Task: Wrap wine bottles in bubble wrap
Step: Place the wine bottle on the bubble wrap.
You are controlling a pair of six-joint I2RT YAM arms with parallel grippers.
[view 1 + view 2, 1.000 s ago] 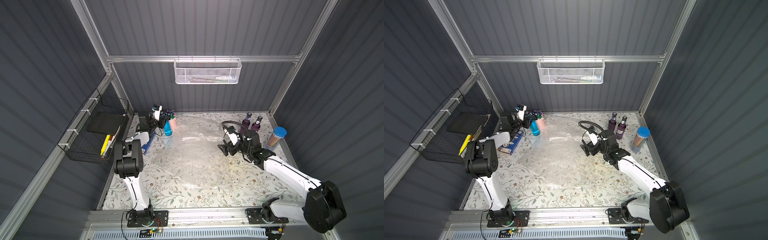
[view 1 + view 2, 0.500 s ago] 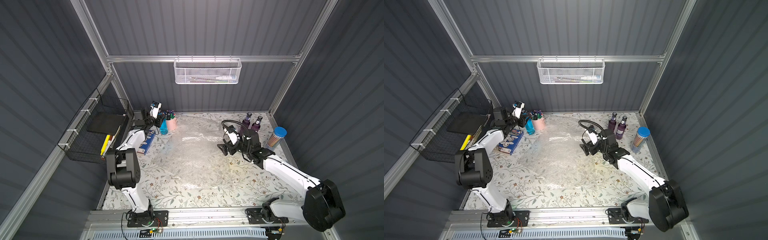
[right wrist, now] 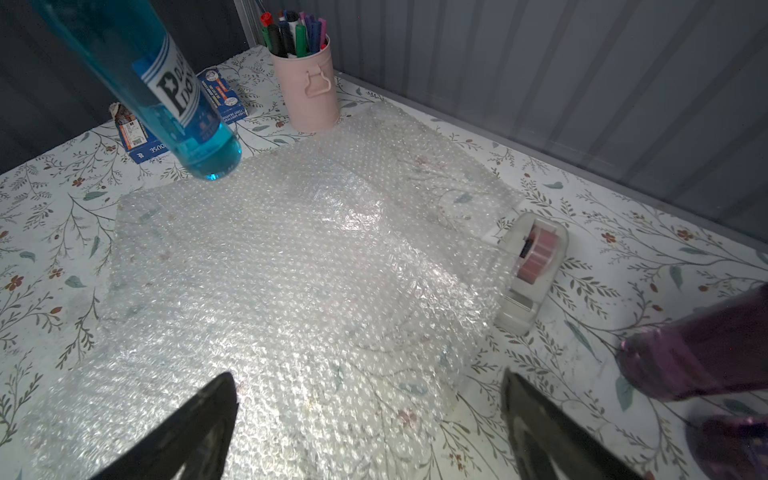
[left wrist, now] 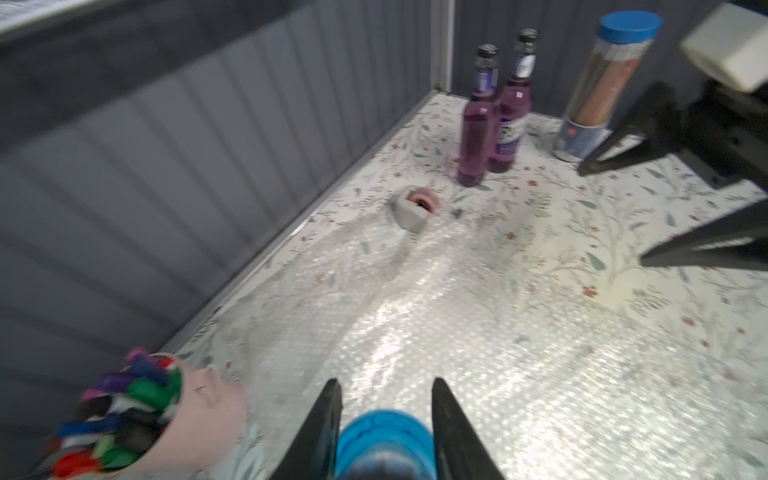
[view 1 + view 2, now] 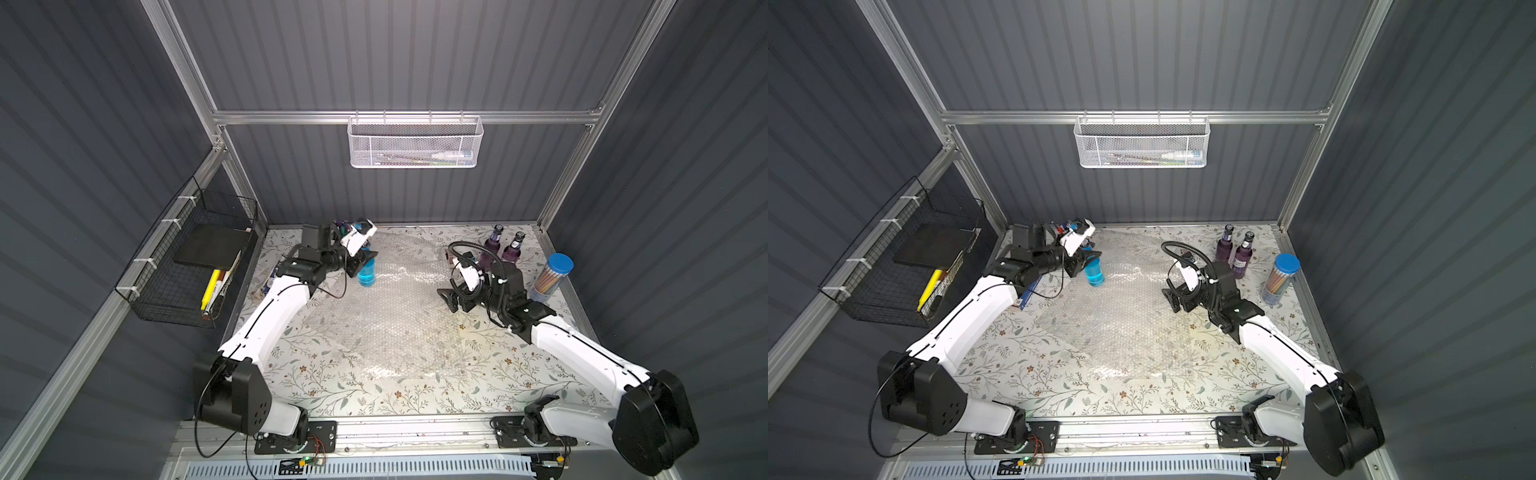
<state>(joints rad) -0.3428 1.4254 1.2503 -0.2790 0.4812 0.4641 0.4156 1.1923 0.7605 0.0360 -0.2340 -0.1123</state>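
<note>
My left gripper should keep carrying and tipping the bottle until it lies in the middle of the sheet, because the blue wine bottle's base is free above flat, empty bubble wrap.
My left gripper is shut on the upper part of the bright blue wine bottle. The bottle hangs tilted, its base just above the far left corner of the bubble wrap, which lies spread flat mid-table. Two purple wine bottles stand upright at the back right. My right gripper hovers open and empty over the sheet's right edge, near the purple bottles.
A grey tape dispenser sits at the sheet's far right corner. A pink marker cup and a blue box stand at the back left. A blue-lidded pencil tube stands by the right wall. A wire basket hangs on the left wall.
My left arm has carried the blue bottle from beside the pink cup rightward, out over the corner of the bubble wrap. The right arm has not moved.
</note>
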